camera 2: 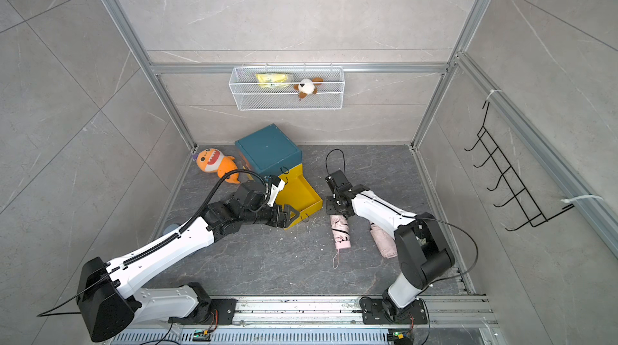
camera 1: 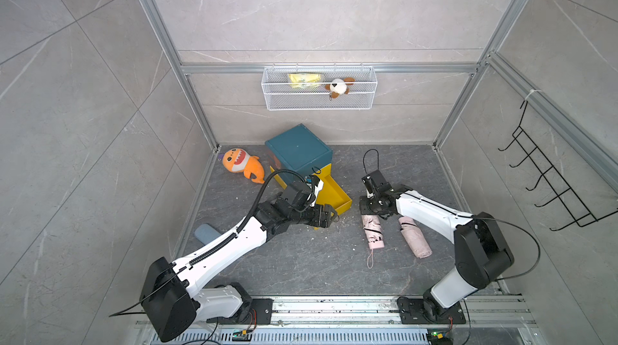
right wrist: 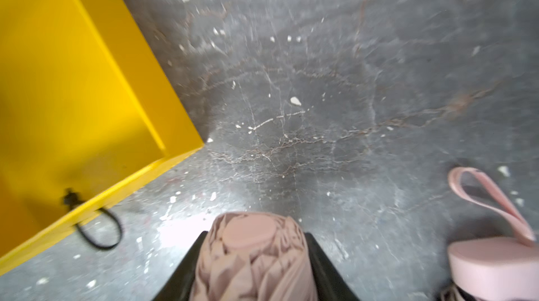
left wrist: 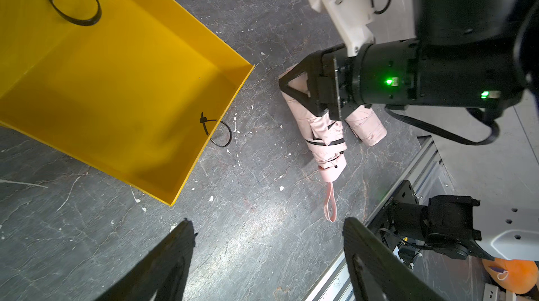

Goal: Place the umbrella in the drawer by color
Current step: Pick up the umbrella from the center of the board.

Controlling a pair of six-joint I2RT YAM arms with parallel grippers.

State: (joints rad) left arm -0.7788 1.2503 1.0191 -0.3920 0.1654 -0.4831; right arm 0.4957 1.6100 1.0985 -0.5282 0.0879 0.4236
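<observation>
I should grab the handle half point(camera 1: 373, 231) with my left gripper, because my right gripper holds only the umbrella's tip end point(right wrist: 250, 232). My right gripper should regrip its side meanwhile, before I place the umbrella.
A yellow drawer point(camera 1: 332, 189) point(camera 2: 299, 193) point(left wrist: 116, 80) point(right wrist: 73, 80) stands pulled out of the teal-topped cabinet point(camera 1: 299, 149) and holds nothing. Two pink folded umbrellas lie on the dark floor to its right. My right gripper point(camera 1: 370, 217) point(left wrist: 300, 89) point(right wrist: 256, 235) is shut on the capped tip end of the left umbrella point(camera 1: 374, 233) point(camera 2: 341, 234) point(left wrist: 323, 133) point(right wrist: 253, 258), which still rests on the floor. The other pink umbrella point(camera 1: 416, 239) point(left wrist: 366, 126) lies beside it, partly under my right arm. My left gripper point(camera 1: 331, 216) point(camera 2: 290, 214) point(left wrist: 268, 223) hangs open by the drawer's front, holding nothing.
An orange shark plush point(camera 1: 240, 164) lies left of the cabinet. A blue-grey roll point(camera 1: 205, 233) sits partly under my left arm. A wire basket point(camera 1: 319, 102) hangs on the back wall and a black hook rack point(camera 1: 551, 186) on the right wall. A pink strapped handle point(right wrist: 493, 264) lies beside my right gripper.
</observation>
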